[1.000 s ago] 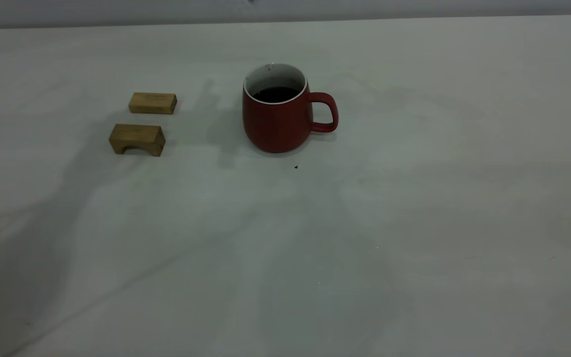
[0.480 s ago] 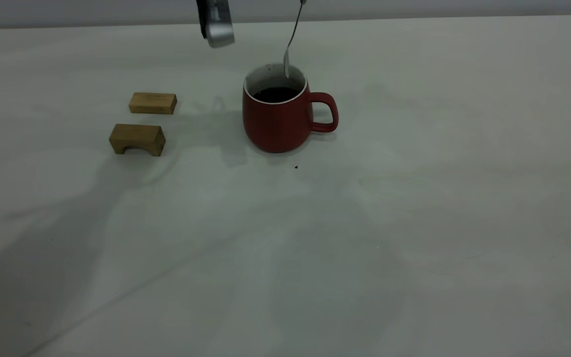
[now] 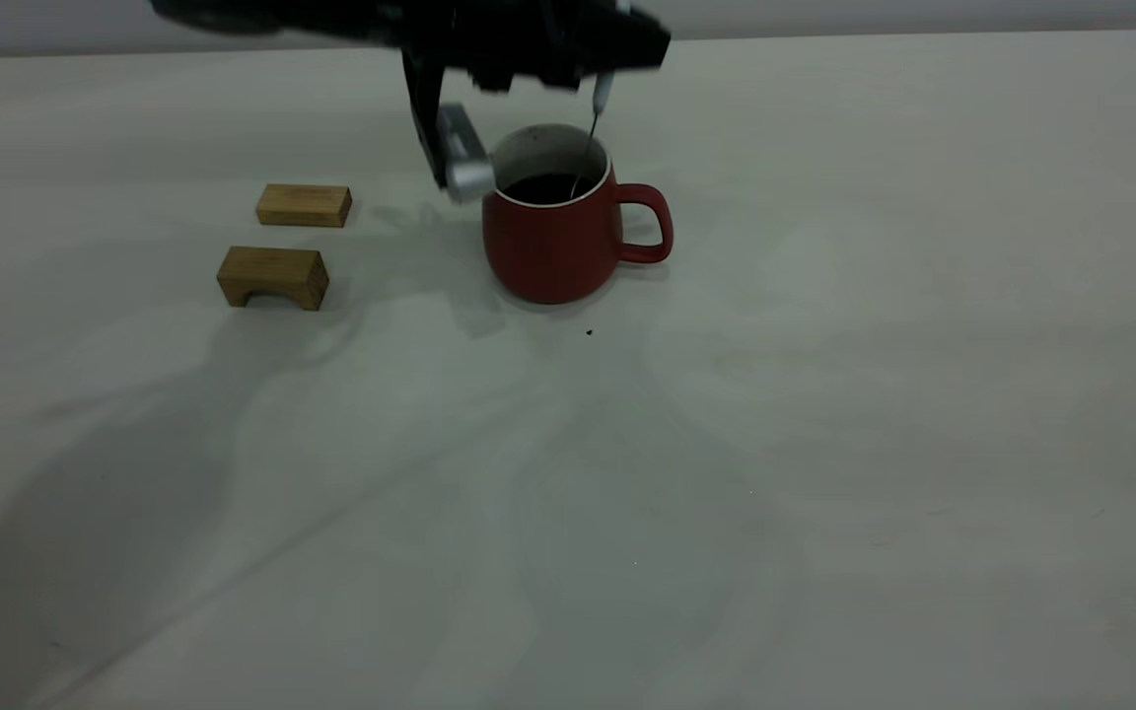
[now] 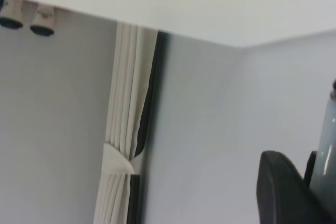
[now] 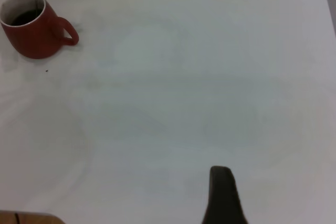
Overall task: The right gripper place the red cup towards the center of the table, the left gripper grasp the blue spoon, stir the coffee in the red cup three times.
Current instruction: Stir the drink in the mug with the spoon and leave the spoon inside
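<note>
The blue spoon's neck is close to the red cup's rim on the cup handle's side (image 3: 604, 166). My left gripper should sweep it back toward the cup's opposite side (image 3: 510, 164).
The red cup (image 3: 548, 247) stands upright on the table (image 3: 824, 394), handle pointing right, with dark coffee (image 3: 540, 187) inside. My left gripper (image 3: 607, 61) hangs just above it, shut on the pale handle of the blue spoon (image 3: 603, 94). The spoon's thin metal neck runs down inside the rim into the coffee. In the left wrist view a dark finger (image 4: 283, 192) sits against the spoon handle (image 4: 324, 150). The right wrist view shows the red cup (image 5: 34, 38) far off and one dark finger (image 5: 221, 195) of my right gripper, nothing near it.
Two small wooden blocks lie left of the cup: a flat one (image 3: 304, 205) and an arched one (image 3: 273, 276). A silver part of the left arm (image 3: 460, 163) hangs close to the cup's left rim. A dark speck (image 3: 589, 332) lies in front of the cup.
The left arm has come down into view from the top. The spoon has dropped from above the rim into the cup. The cup and blocks have not moved.
</note>
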